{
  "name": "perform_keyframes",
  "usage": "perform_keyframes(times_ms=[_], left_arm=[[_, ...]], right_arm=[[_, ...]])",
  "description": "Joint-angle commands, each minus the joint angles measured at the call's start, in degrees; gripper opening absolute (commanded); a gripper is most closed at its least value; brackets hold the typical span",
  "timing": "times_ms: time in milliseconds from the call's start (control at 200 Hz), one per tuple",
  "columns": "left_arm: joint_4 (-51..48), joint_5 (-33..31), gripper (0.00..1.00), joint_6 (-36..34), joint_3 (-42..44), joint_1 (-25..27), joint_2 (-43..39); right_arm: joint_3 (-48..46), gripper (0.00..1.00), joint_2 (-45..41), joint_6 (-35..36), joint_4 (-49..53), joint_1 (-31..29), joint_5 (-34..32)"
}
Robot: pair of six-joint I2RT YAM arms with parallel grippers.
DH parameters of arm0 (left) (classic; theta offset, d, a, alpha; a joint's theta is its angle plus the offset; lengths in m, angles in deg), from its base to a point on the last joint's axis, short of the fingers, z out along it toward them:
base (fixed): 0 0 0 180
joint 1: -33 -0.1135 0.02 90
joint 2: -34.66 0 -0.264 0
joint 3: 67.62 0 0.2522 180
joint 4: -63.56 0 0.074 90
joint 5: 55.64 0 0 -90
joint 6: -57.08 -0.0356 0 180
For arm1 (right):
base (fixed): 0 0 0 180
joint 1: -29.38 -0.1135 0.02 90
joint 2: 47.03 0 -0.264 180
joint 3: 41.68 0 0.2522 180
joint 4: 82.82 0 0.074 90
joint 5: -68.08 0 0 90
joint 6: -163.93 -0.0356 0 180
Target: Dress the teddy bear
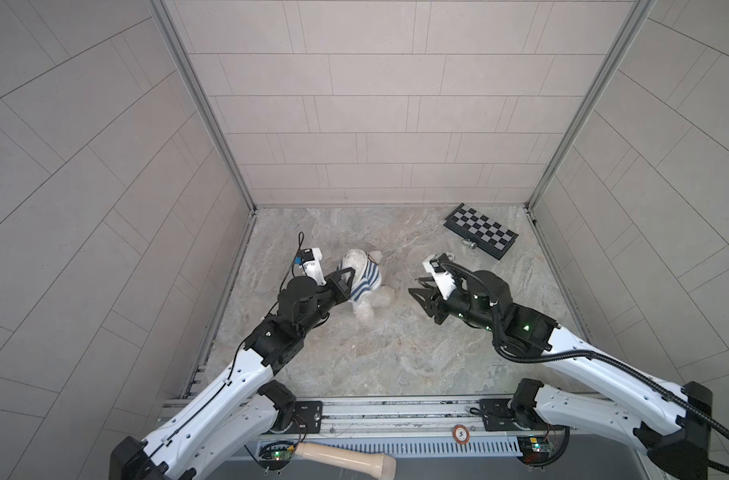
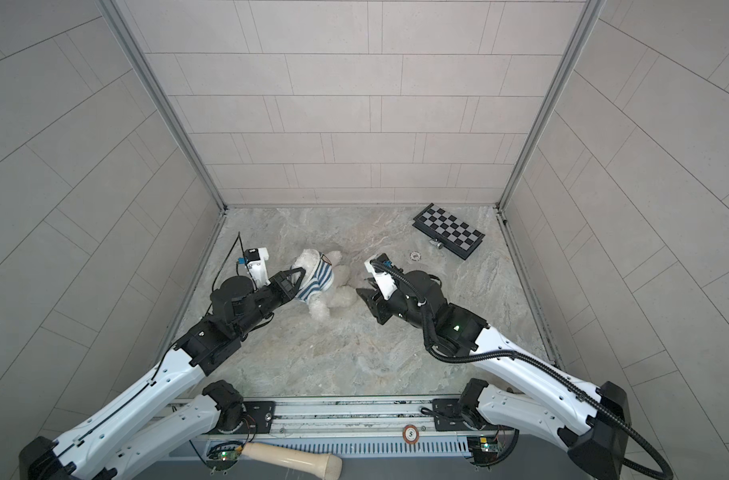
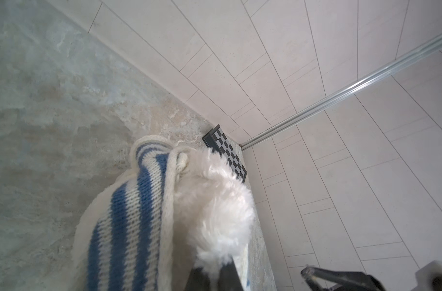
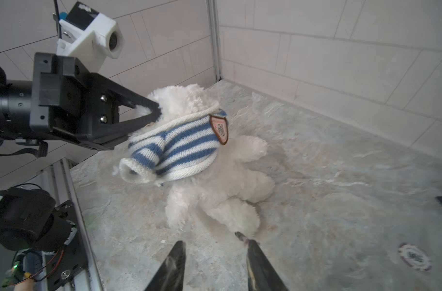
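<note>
The shirt's hem (image 4: 192, 171) lies free beside the empty sleeve and faces my open right gripper, so I should keep moving toward that hem (image 4: 162, 180) until my fingers grip it.
The teddy bear (image 1: 356, 258) (image 2: 322, 309) (image 4: 222, 199) is held up above the marble floor by my left gripper, left of centre in both top views. A blue-and-white striped shirt (image 1: 367, 279) (image 2: 319, 278) (image 4: 184, 148) with a chest badge is up round its head. One sleeve (image 4: 133, 171) hangs empty. My left gripper (image 1: 348, 272) (image 2: 302, 271) (image 4: 156, 111) (image 3: 215, 270) is shut on a tuft of the bear's fur just above the shirt's collar. My right gripper (image 1: 413, 286) (image 2: 362, 286) (image 4: 211, 240) stands open with nothing between its fingers. One fingertip (image 4: 240, 235) is close to a leg.
A folded chessboard (image 1: 481, 230) (image 2: 449, 230) lies at the back right with a small metal piece (image 1: 471, 245) beside it. A poker chip (image 2: 415, 256) (image 4: 414, 257) rests behind my right gripper. Tiled walls enclose three sides. A beige handle (image 1: 346, 459) lies below the front rail.
</note>
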Motion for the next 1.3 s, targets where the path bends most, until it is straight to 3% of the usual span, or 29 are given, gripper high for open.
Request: perform_keyframes(times_ms=[0, 210, 501, 806, 1207, 1297], left_arm=[[5.3, -2.9, 0.00, 9.8, -0.2, -0.1, -2.0], [3.4, -3.8, 0.00, 10.7, 0.2, -0.1, -2.2], [6.1, -6.0, 0.00, 13.7, 3.7, 1.4, -1.6], [9.1, -7.6, 0.00, 15.6, 5.4, 3.3, -0.8], [11.2, -7.4, 0.00, 16.3, 6.3, 3.8, -1.1], [11.2, -7.3, 0.00, 16.5, 6.2, 3.9, -0.7]], right_arm=[[-3.3, 0.40, 2.4, -9.7, -14.5, -2.0, 1.8], [-9.4, 0.41, 9.0, -17.7, -33.8, -2.1, 0.6], [-8.0, 0.43, 17.8, -21.6, -43.1, -3.1, 3.9], [-6.7, 0.28, 22.2, -22.5, -44.4, -4.7, 4.5], [-4.7, 0.23, 25.4, -21.9, -43.4, -4.8, 3.7], [-4.3, 0.13, 25.6, -21.4, -43.2, -4.9, 4.4]])
